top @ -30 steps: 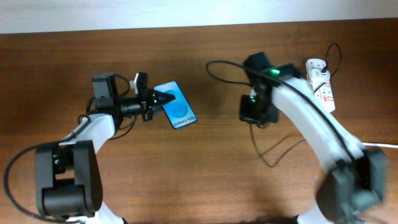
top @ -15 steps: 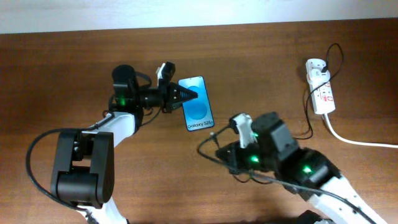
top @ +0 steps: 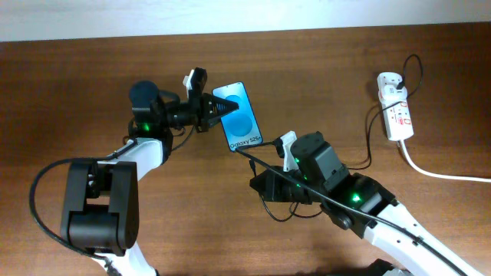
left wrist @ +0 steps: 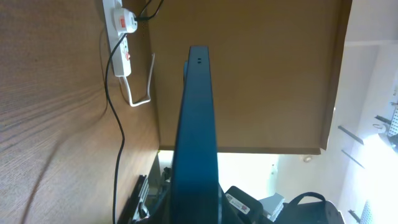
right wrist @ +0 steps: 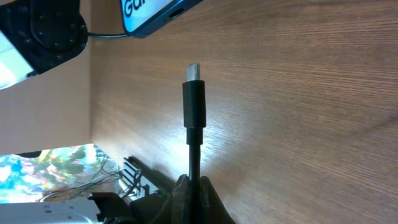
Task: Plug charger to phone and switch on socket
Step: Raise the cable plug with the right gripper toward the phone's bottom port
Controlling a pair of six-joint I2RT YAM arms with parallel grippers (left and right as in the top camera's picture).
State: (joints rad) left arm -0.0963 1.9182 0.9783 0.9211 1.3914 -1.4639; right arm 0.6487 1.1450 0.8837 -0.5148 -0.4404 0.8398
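Note:
The connector tip (right wrist: 193,72) is pointing off to one side of the phone's "Galaxy" end (right wrist: 163,18), so the robot's right gripper should line it up with the port before pushing it in.
The phone (top: 239,116), blue screen with "Galaxy" text at its near end, is held at its far end by my left gripper (top: 213,110), which is shut on it; in the left wrist view its dark edge (left wrist: 196,124) runs up the middle. My right gripper (top: 265,170) is shut on the charger cable just behind its connector (right wrist: 193,93). The connector tip points toward the phone's "Galaxy" end (right wrist: 155,12), with a gap between them. The black cable (top: 360,165) trails right to the white socket strip (top: 397,107), also in the left wrist view (left wrist: 122,34).
The socket's thick white cord (top: 445,175) runs off the right edge of the wooden table (top: 47,236). A loop of black cable (top: 278,211) lies under my right arm. A pale wall borders the table's far edge.
My right gripper with the charger moved up-left toward the phone's near end. My left gripper shifted the phone slightly up and tilted it.

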